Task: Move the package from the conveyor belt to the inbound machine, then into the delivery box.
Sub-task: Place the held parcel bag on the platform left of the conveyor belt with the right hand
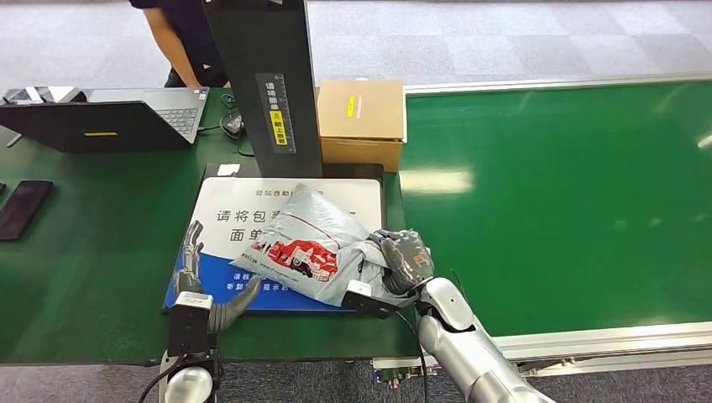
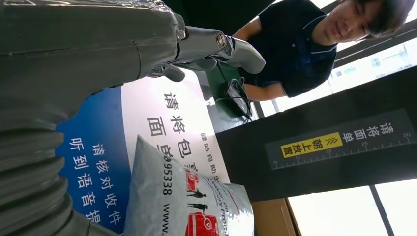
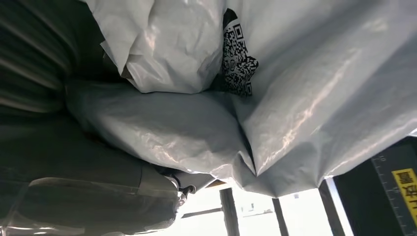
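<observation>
I expect the package's flat end (image 1: 255, 254) to bunch up into folds when I lift it with my left gripper, because the grey plastic crumples (image 1: 366, 259) in my right gripper.
A grey plastic mailer package (image 1: 315, 243) with a red and white print lies on the inbound machine's white and blue pad (image 1: 252, 210), below its black upright post (image 1: 267, 80). My right hand (image 1: 405, 260) grips the package's right end; in the right wrist view the crumpled grey plastic (image 3: 275, 98) and a QR code press against the hand. My left hand (image 1: 195, 273) rests at the pad's left edge, fingers apart, holding nothing. The left wrist view has the package (image 2: 187, 201) lying beyond the hand (image 2: 123, 44).
The green conveyor belt (image 1: 571, 193) runs on the right. A brown cardboard box (image 1: 361, 122) stands behind the pad. A laptop (image 1: 109, 113) and a black phone (image 1: 21, 208) lie on the green table at left. A person in dark clothes (image 1: 185, 42) stands behind the table.
</observation>
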Controlling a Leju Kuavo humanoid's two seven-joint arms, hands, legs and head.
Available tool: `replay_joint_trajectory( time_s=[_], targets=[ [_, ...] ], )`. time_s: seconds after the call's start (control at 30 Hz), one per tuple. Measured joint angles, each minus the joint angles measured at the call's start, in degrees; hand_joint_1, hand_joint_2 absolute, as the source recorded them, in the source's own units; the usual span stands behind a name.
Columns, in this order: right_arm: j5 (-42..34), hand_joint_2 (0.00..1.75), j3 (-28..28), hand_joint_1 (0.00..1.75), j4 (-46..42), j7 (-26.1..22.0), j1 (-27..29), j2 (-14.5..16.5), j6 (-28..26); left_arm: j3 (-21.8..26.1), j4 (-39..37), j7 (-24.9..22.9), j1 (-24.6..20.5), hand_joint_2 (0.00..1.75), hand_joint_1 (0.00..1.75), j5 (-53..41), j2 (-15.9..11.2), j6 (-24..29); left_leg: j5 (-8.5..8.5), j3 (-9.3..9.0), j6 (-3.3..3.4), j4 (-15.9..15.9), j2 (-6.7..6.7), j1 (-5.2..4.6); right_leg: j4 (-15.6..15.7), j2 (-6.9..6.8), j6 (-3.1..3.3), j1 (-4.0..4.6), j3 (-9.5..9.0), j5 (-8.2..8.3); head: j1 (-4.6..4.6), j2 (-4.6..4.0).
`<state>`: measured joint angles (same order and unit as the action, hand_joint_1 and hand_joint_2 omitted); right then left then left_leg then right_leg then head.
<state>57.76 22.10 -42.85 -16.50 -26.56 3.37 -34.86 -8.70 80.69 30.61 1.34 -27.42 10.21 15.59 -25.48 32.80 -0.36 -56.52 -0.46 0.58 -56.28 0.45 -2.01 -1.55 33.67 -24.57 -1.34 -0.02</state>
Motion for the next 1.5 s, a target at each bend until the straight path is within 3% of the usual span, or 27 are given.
replay_joint_trajectory(
  time_s=[0.33,0.5,0.63,1.07,1.2,1.33,1.37,1.4,1.5],
  targets=[
    [-1.0,1.75,-2.1,1.71,4.9,-0.6,-2.5,2.4,-3.5,-1.6,0.0,-1.6,-1.3,1.75,0.0,-1.0,-0.2,-0.6,0.02,-0.01,-0.02,0.0,0.01,0.0,0.0,0.0,0.01,0.0,-0.01,0.03,-0.01,0.0],
    [-1.3,1.75,-3.5,1.59,5.5,-3.2,-3.8,3.5,-4.1,-2.3,0.0,-2.3,-2.4,1.75,0.0,-1.8,-0.2,-1.3,0.05,0.0,-0.04,0.0,0.01,0.0,0.0,0.01,0.0,0.0,0.01,0.04,0.0,0.0],
    [-2.2,1.75,-4.3,1.62,5.4,-6.4,-4.3,4.2,-4.2,-2.7,0.0,-2.9,-2.9,1.75,0.0,-2.6,-0.1,-2.1,0.04,0.02,-0.04,0.0,0.01,0.0,0.0,0.01,0.0,0.01,0.03,0.04,-0.01,0.0],
    [-3.9,1.75,-5.2,1.64,5.0,-13.9,-4.4,6.0,4.6,-2.7,1.2,-3.4,-1.9,1.75,0.0,-3.5,-0.1,-2.2,0.04,0.06,-0.04,0.0,0.01,0.0,0.0,0.01,0.0,0.01,0.06,0.04,-0.01,0.0],
    [-3.5,1.75,-5.2,1.23,5.5,-14.1,-4.4,6.4,7.1,-2.6,2.3,-3.5,-1.2,1.75,0.0,-3.8,-0.1,-2.2,0.04,0.06,-0.04,0.0,0.01,0.0,0.0,0.01,0.0,0.01,0.06,0.04,0.0,0.0],
    [-1.9,1.75,-5.1,0.15,6.2,-11.7,-4.9,6.6,6.8,-2.5,3.6,-3.7,-0.2,1.75,0.0,-4.2,-0.1,-2.2,0.04,0.06,-0.04,0.0,0.01,0.0,0.0,0.01,0.0,0.01,0.06,0.04,-0.01,0.0],
    [-1.3,1.75,-5.1,0.0,6.6,-10.8,-5.2,6.6,6.5,-2.4,3.9,-3.8,0.0,1.75,0.0,-4.2,-0.1,-2.3,0.04,0.06,-0.04,0.0,0.01,0.0,0.0,0.01,0.0,0.01,0.05,0.04,-0.01,0.0],
    [-0.6,1.75,-5.1,0.0,7.0,-9.5,-5.5,6.7,5.9,-2.4,4.2,-3.8,0.2,1.75,0.0,-4.3,-0.1,-2.3,0.04,0.05,-0.04,0.0,0.01,0.0,0.0,0.01,0.0,0.01,0.05,0.04,-0.01,0.0],
    [1.2,0.44,-5.1,0.0,8.3,-5.3,-6.2,6.7,4.5,-2.2,5.1,-3.9,1.0,1.75,0.0,-4.3,-0.1,-2.1,0.05,0.04,-0.04,0.0,0.01,0.0,0.0,0.01,0.0,0.01,0.04,0.04,-0.01,0.0]
  ],
)
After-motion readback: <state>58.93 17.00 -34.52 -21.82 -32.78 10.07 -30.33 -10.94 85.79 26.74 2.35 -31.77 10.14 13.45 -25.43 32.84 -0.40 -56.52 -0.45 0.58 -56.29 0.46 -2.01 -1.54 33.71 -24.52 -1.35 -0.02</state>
